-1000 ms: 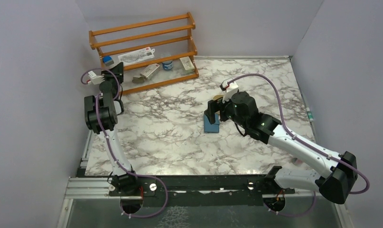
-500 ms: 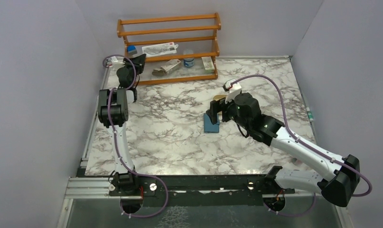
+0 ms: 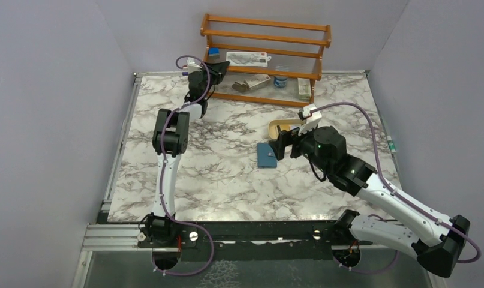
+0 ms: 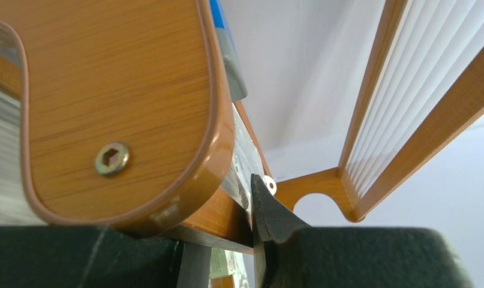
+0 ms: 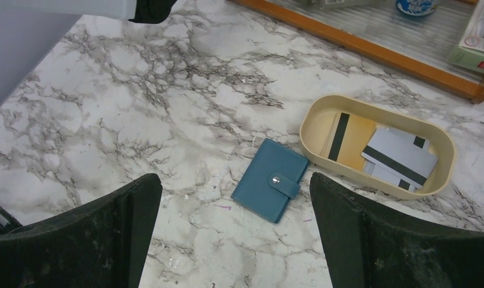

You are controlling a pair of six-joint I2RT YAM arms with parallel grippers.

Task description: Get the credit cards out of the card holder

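Observation:
My left gripper needs to keep pushing the wooden rack until it gets close to the back corner. The fingers are holding the rack's rail, and open marble lies beyond the rack's far end.
The teal card holder lies shut on the marble, its tab snapped down; it also shows from above as the card holder. Just right of it, a tan oval tray holds the credit cards: a yellow-orange card and a whitish card, both with dark stripes. My right gripper hovers open above the holder, holding nothing. My left gripper is at the back of the table, shut on a rail of a wooden rack, by its left end panel.
The orange wooden rack stands against the back wall with a small blue-white cup, flat packets and boxes on its shelves. Grey walls close in on both sides. The left arm stretches across the left part of the table.
The left arm has carried the rack to the right along the back wall. The right gripper has drawn back to the right and uncovered the card holder. The tray now shows.

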